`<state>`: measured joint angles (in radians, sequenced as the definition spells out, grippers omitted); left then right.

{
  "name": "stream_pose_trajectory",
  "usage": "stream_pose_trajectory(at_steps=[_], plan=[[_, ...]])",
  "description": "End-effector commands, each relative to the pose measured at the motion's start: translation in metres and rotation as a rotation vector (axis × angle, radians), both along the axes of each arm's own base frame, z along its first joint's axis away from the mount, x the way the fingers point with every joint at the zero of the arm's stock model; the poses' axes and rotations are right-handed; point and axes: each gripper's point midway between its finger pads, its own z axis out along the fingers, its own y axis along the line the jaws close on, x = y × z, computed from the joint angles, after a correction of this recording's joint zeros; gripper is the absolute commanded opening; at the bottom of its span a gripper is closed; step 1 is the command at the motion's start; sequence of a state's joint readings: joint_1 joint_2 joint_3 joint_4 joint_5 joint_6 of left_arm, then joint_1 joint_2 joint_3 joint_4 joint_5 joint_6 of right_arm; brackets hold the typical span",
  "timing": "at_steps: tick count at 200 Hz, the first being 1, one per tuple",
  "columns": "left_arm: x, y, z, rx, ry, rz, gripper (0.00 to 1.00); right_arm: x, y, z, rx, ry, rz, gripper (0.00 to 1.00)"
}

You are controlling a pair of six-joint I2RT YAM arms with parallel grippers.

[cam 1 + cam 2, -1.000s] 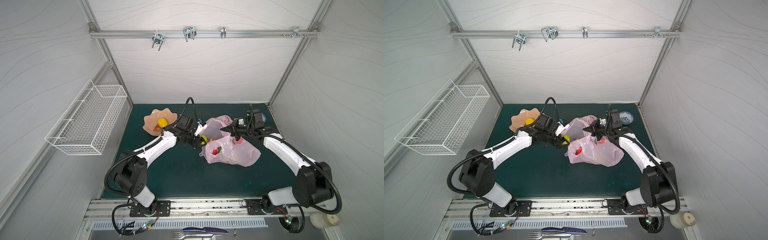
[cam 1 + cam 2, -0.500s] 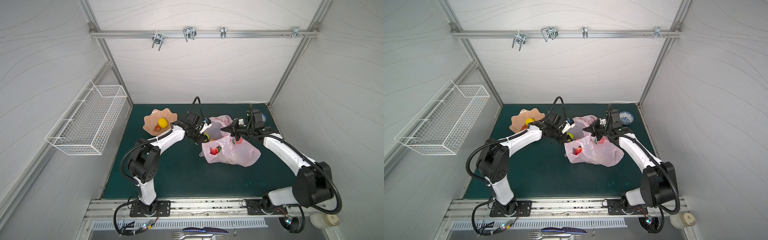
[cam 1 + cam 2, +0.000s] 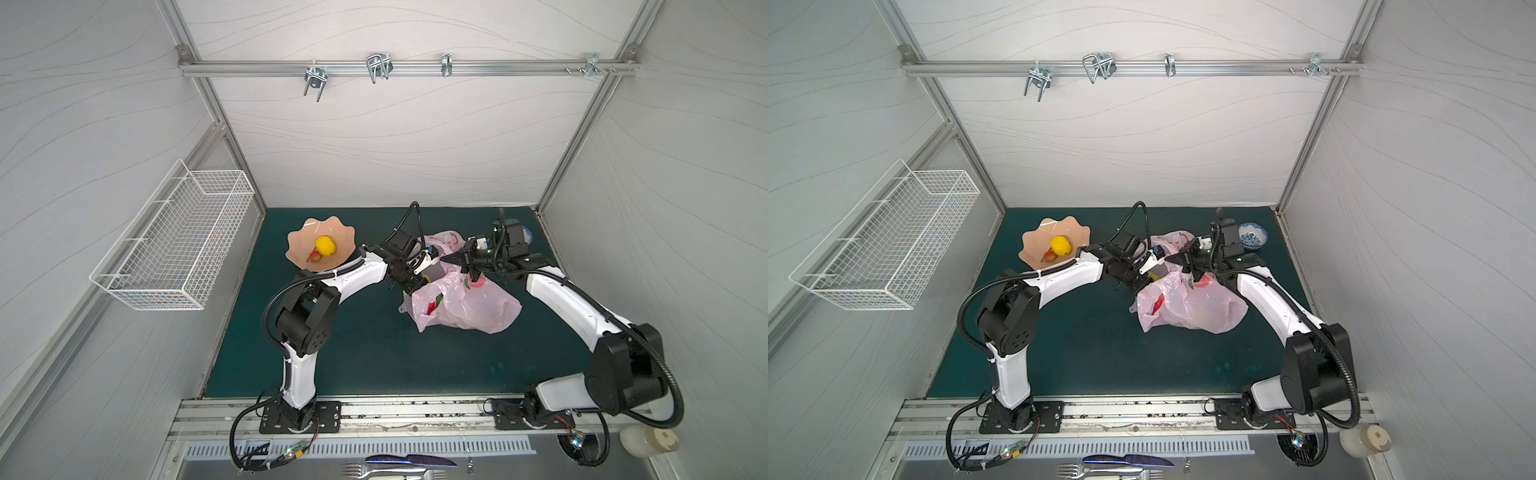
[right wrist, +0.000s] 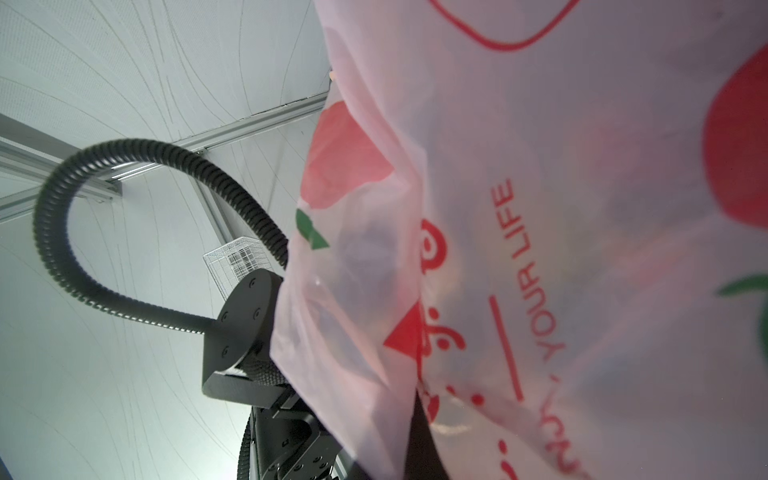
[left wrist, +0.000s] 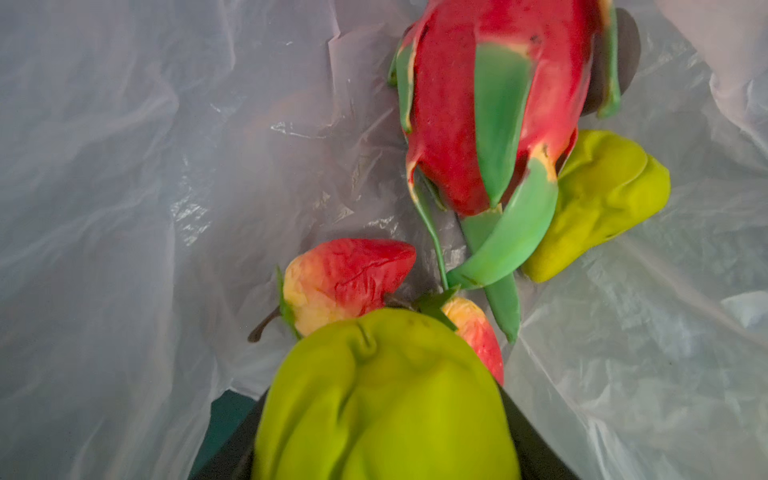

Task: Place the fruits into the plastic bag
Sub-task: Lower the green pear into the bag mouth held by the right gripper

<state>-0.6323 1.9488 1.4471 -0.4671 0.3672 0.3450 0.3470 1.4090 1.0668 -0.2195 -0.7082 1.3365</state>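
The bag's upper edge (image 3: 452, 274) is lifted clear of the held pear, so my left gripper keeps going toward the dragon fruit (image 5: 500, 108) and lets go inside the bag.
My left gripper (image 3: 415, 282) is shut on a yellow-green pear (image 5: 382, 399), held in the mouth of the pale-pink plastic bag (image 3: 465, 305). Only dark fingers (image 5: 536, 449) show beside the pear. Inside the bag lie a dragon fruit (image 5: 490, 104), another pear (image 5: 602, 199) and red pieces (image 5: 349, 278). My right gripper (image 3: 465, 259) is shut on the bag's upper edge (image 4: 540, 208) and holds it lifted. A yellow lemon (image 3: 325, 245) and a small red piece (image 3: 314, 256) sit in the peach dish (image 3: 303, 245) at the back left.
A blue-and-white bowl (image 3: 1252, 235) stands at the back right, behind my right wrist. A white wire basket (image 3: 178, 237) hangs on the left wall. The two grippers are close together over the bag's mouth.
My left arm has folded its elbow inward, and its gripper has carried the pear a little further right into the bag's mouth. The right arm has kept still.
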Motion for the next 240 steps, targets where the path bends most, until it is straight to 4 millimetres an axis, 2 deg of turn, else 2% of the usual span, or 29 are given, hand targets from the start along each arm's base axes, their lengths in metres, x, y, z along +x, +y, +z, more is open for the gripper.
stream_pose_trajectory(at_steps=[1,52,75,91,118,156,204,240], plan=[[0.007,-0.026,0.012,-0.054,-0.031,-0.041,0.17,-0.007,0.003,0.010,0.013,-0.009,0.015,0.00],[0.006,-0.049,0.010,-0.092,0.000,-0.039,0.18,-0.008,0.005,0.014,0.019,-0.012,0.021,0.00],[0.002,-0.057,0.006,-0.100,0.021,-0.037,0.22,-0.008,0.006,0.016,0.023,-0.017,0.023,0.00],[0.003,-0.060,0.007,-0.115,0.029,-0.014,0.30,-0.009,0.006,0.016,0.023,-0.018,0.024,0.00],[0.004,-0.065,0.007,-0.127,0.034,0.011,0.51,-0.011,0.008,0.017,0.023,-0.021,0.028,0.00],[0.004,-0.069,0.011,-0.141,0.033,0.039,0.68,-0.014,0.009,0.016,0.023,-0.022,0.026,0.00],[0.006,-0.067,0.018,-0.153,0.029,0.078,0.80,-0.018,0.008,0.016,0.024,-0.024,0.022,0.00],[0.006,-0.066,0.025,-0.166,0.019,0.088,0.83,-0.020,0.006,0.018,0.022,-0.031,0.015,0.00]])
